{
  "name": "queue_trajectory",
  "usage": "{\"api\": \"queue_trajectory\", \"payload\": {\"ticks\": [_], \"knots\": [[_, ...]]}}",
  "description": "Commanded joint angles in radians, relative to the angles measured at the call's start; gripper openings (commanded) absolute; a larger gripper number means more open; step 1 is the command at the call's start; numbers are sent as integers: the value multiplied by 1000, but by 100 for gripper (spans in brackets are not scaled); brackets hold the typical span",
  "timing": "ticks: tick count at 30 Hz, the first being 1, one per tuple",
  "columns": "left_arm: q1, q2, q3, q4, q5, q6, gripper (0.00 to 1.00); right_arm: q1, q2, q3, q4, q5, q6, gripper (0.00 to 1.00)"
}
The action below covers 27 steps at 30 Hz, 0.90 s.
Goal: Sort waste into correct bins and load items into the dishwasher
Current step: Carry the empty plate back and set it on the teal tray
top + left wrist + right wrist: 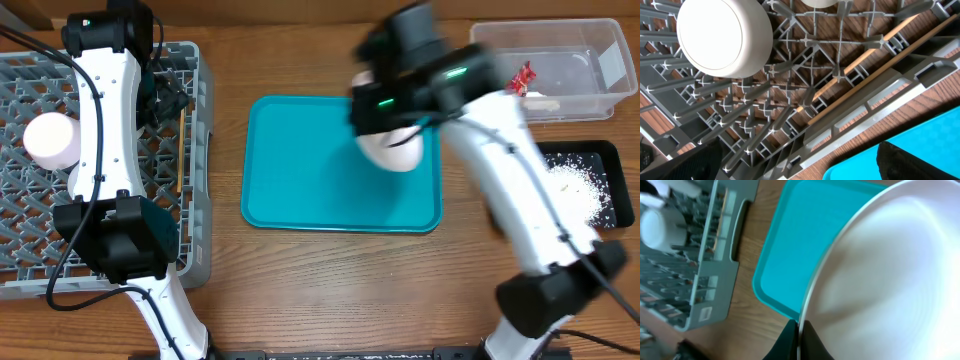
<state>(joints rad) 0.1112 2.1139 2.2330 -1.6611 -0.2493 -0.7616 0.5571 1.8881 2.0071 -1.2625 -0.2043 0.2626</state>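
Observation:
The white plate's side is clear and the teal tray below is empty, so my right gripper should keep lowering the plate and let go of it inside the tray.
My right gripper is shut on the rim of the white plate and holds it tilted above the teal tray; the plate also shows in the overhead view. My left gripper is open and empty over the right side of the grey dish rack. In the rack lie the wooden chopsticks and a pale upturned bowl or cup, which also shows in the overhead view. The red wrapper lies in the clear tub. Rice crumbs lie in the black tray.
A second pale round dish shows at the top edge of the left wrist view. The right arm reaches across the table between the teal tray and the black tray. Bare wooden table lies in front of the teal tray.

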Motion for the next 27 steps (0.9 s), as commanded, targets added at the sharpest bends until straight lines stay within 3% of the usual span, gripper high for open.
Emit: {"api": "queue_trajectory", "payload": {"ticks": [1, 8, 14, 15, 16, 17, 19, 23, 27], "knots": [[-5, -37, 23, -2, 0, -21, 100, 79, 83, 8, 50, 198, 164, 4], [-5, -37, 23, -2, 0, -21, 100, 175, 254, 8, 168, 211, 345, 4], [-5, -37, 23, -2, 0, -21, 100, 216, 288, 8, 197, 190, 363, 8], [-5, -37, 23, -2, 0, -21, 100, 223, 288, 8, 202, 175, 363, 13], [-5, -37, 23, -2, 0, -21, 100, 229, 288, 8, 205, 156, 363, 28], [-5, -37, 23, -2, 0, -21, 100, 233, 288, 8, 207, 136, 362, 51], [-5, -37, 23, -2, 0, -21, 100, 235, 288, 8, 203, 120, 362, 72], [-6, -37, 23, -2, 0, -21, 100, 220, 277, 40, 132, 117, 362, 90], [-6, -37, 23, -2, 0, -21, 100, 169, 251, 153, -29, 163, 362, 100]]}}
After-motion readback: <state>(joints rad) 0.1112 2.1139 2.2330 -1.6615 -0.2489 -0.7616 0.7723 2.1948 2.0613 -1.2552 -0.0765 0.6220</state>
